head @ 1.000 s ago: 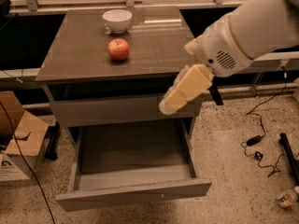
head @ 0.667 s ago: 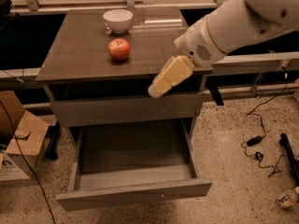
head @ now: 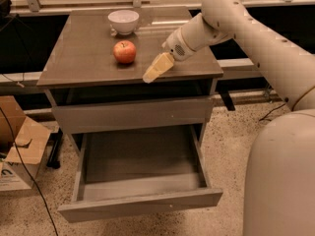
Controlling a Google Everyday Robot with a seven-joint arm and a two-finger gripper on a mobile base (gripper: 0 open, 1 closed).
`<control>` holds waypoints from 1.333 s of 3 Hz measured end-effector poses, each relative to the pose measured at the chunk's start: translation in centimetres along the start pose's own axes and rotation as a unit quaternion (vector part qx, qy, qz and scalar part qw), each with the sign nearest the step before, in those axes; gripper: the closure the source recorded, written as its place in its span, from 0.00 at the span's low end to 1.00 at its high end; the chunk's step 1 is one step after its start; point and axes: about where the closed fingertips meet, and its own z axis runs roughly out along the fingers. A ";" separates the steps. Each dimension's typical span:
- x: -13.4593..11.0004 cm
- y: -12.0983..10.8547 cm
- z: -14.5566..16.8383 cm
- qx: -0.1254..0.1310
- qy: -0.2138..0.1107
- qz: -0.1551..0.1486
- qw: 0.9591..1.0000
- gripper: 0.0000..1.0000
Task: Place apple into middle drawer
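Next, I lift, move over the apple [head: 124, 52] and then lower the fingers around it, because my gripper's open fingers hang low beside the apple and their opening points past it.
The red apple [head: 125, 51] sits on the cabinet's top [head: 83, 58], left of the middle. My gripper [head: 150, 75] hangs over the cabinet's front edge, a short way right of and nearer than the apple, not touching it. Its yellowish fingers point down and to the left. The middle drawer [head: 140, 205] is pulled out wide below and its inside is bare. The matching drawer front [head: 130, 114] above it is closed.
A white bowl [head: 123, 21] stands at the back of the cabinet top, behind the apple. Cardboard boxes [head: 19, 146] and a black cable lie on the floor at the left. My arm [head: 256, 38] reaches in from the right.
My gripper has moved up and to the left, from in front of the upper drawer front to the cabinet's top edge, closer to the apple. The apple and drawer have not moved.
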 end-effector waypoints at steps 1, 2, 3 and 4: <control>0.0 0.0 0.3 -0.002 -0.001 0.001 1.000 0.00; -1.3 0.5 1.6 0.004 -0.014 -0.007 1.000 0.00; -3.2 1.6 2.6 0.005 -0.026 -0.025 0.999 0.00; -5.5 5.4 0.2 0.015 -0.053 -0.034 0.998 0.00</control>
